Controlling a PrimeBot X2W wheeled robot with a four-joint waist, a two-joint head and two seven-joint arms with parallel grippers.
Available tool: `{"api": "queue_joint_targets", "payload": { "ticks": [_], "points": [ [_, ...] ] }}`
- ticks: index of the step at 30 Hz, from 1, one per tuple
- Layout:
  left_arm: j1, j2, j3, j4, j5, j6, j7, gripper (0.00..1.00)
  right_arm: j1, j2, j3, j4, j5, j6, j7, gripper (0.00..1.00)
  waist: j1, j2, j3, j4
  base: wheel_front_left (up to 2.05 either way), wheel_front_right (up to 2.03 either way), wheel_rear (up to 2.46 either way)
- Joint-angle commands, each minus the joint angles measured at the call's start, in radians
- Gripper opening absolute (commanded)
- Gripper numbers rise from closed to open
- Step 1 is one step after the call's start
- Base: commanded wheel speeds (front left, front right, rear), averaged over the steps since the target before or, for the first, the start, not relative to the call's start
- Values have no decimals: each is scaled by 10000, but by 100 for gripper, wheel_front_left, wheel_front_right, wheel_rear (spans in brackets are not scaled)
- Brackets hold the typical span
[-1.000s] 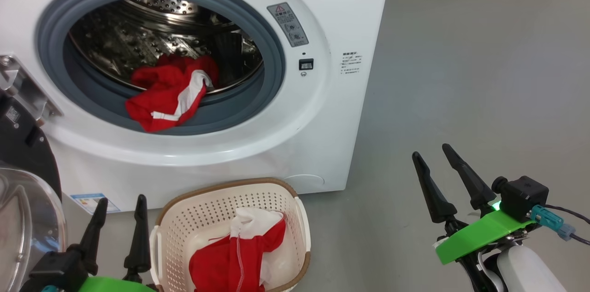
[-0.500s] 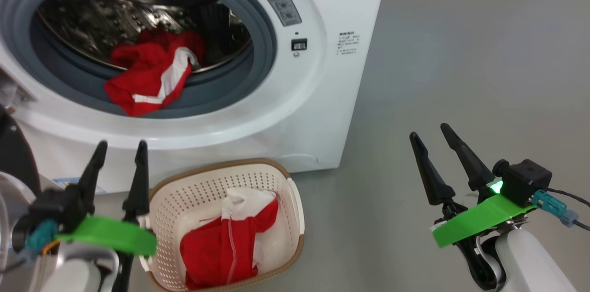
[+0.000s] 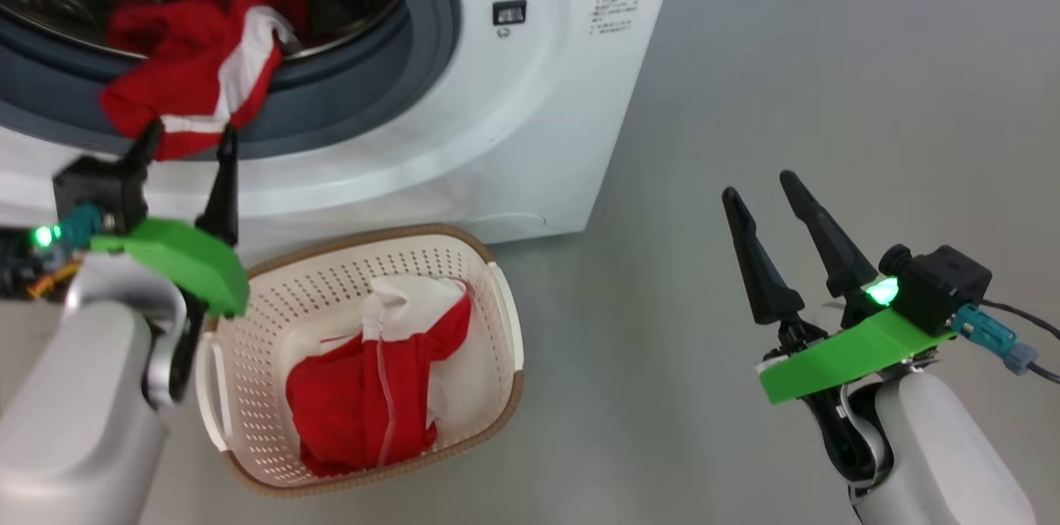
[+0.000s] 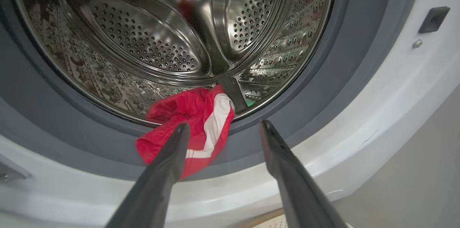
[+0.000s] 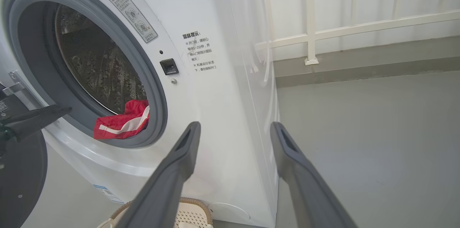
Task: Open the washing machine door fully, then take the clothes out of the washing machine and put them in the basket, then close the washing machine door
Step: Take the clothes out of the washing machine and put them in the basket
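Observation:
I expect the red clothes point(image 3: 207, 58) to come out whole and leave the drum empty when I pull, because steel point(image 4: 148, 40) shows behind them at the drum's rim.
The washing machine point(image 3: 464, 94) stands open, and red clothes point(image 3: 186, 53) with white trim hang over its grey rubber ring. My left gripper point(image 3: 189, 136) is open, its tips just below that hanging cloth and nothing between them. In the left wrist view the clothes point(image 4: 196, 120) lie at the steel drum's lip, just past the open left gripper point(image 4: 224, 125). The basket point(image 3: 497, 293) sits on the floor below the opening with a red and white garment point(image 3: 373, 392) inside. My right gripper point(image 3: 758, 185) hovers open over the floor at the right. The washing machine door point(image 5: 21, 177) shows as a black rim swung out at the left.
Bare grey floor point(image 3: 828, 53) stretches to the right of the machine. A white railing point(image 5: 309, 37) and a low kerb run behind it. The door latch slot point(image 3: 509, 12) sits on the machine's front, right of the opening.
The head camera has swung, shifting the whole picture up and left. My left gripper has moved from beside the basket to the lower edge of the opening, still open. The right gripper has barely moved.

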Motion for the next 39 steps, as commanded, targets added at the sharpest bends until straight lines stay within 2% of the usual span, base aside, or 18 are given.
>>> {"api": "queue_joint_targets", "payload": {
  "ticks": [1, 14, 25, 33, 39],
  "points": [
    [-880, 377, 237, 385, 224, -131, 92, 100, -225, 77, 105, -305, -63, 16, -46, 100, 0, 0, 444, -239, 0, 0, 0],
    [-3781, 255, -131, 3292, 723, -497, 224, 100, -622, 323, 285, -471, -119, 16, -46, 100, 0, 0, 1497, -589, 0, 0, 0],
    [-5827, 240, -591, 5552, 1080, -1045, 585, 100, -1018, 507, 387, -559, -126, 16, -46, 100, 0, 0, 2424, -992, 0, 0, 0],
    [-6901, 174, -936, 6595, 1398, -856, 990, 100, -1157, 606, 426, -624, -147, 16, -46, 100, 0, 0, 2924, -1213, 0, 0, 0],
    [-7472, 189, -1048, 7190, 1526, -466, 1091, 100, -1190, 680, 476, -623, -152, 16, -46, 100, 0, 0, 3073, -1362, 0, 0, 0]
  ]
}}
